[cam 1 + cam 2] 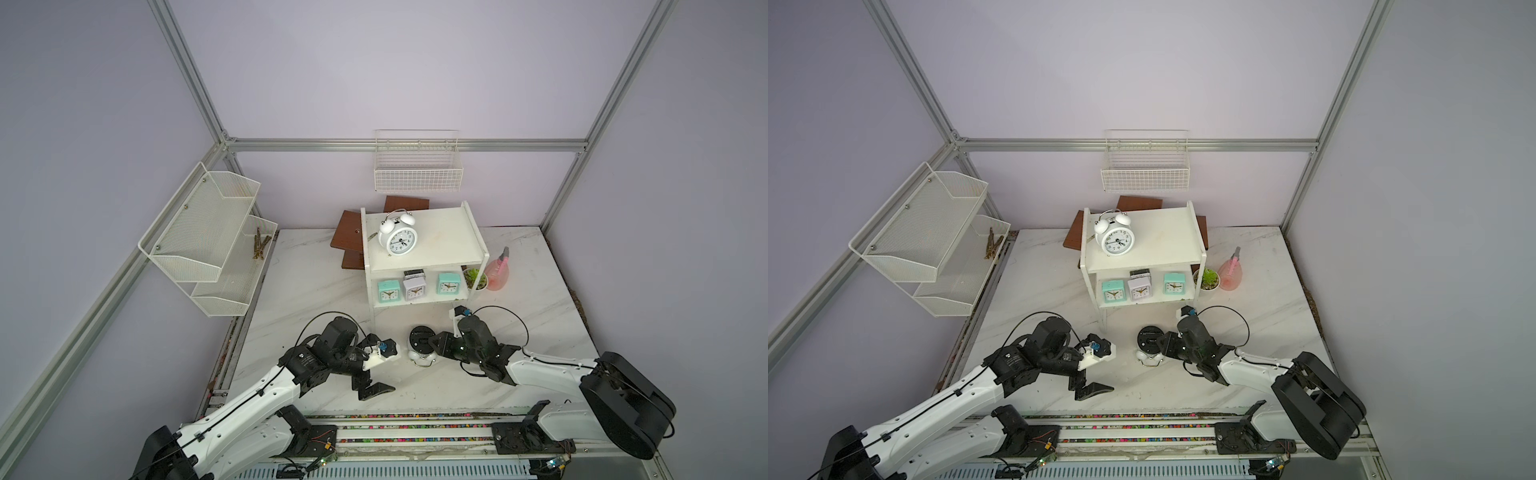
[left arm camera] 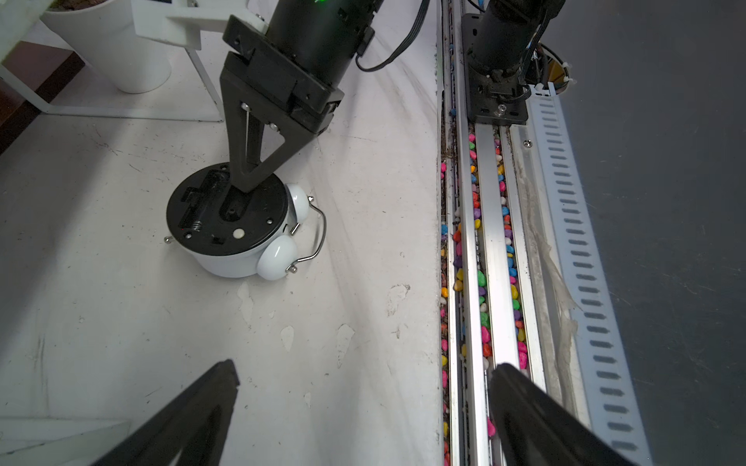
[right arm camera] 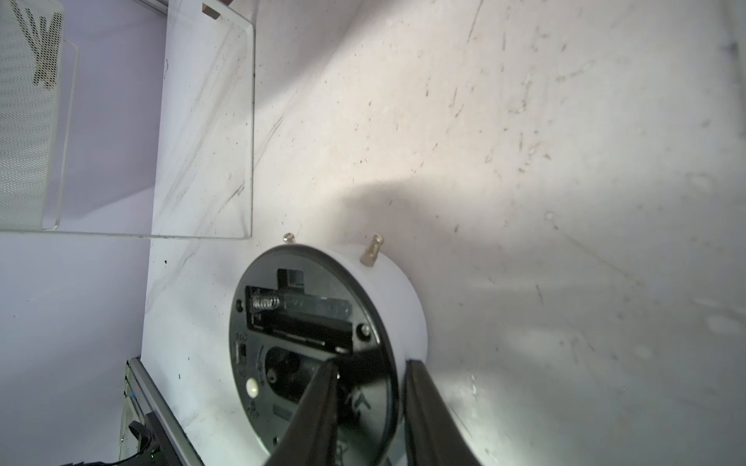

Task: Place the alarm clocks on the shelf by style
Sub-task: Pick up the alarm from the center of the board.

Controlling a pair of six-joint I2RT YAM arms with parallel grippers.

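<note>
My right gripper should tip the twin-bell clock up so that my left gripper can take its white case (image 2: pixel 223 266), as it lies face down with my right gripper on the clock's black back (image 2: pixel 210 213).
A round white twin-bell alarm clock (image 1: pixel 420 337) lies face down on the table in front of the shelf (image 1: pixel 440 232), black back up. My right gripper (image 3: pixel 371 363) is shut on its edge, one finger in the back's recess and the other outside the white case (image 3: pixel 403 294). My left gripper (image 2: pixel 363 365) hangs open and empty above the table's front edge, left of that clock (image 2: pixel 226 218). A second twin-bell clock (image 1: pixel 400 239) stands on the shelf's top board. On the lower board, two mint-green clocks (image 1: pixel 388 291) (image 1: pixel 447 284) flank a whitish-grey one (image 1: pixel 414 289), with another small clock behind it.
A potted plant (image 1: pixel 476 280) and a pink spray bottle (image 1: pixel 498 272) stand right of the shelf, brown boards (image 1: pixel 353 237) behind it. A mesh rack (image 1: pixel 212 241) hangs on the left wall, a wire basket (image 1: pixel 417 170) on the back wall. A rail with coloured pebbles (image 2: pixel 480 282) borders the front.
</note>
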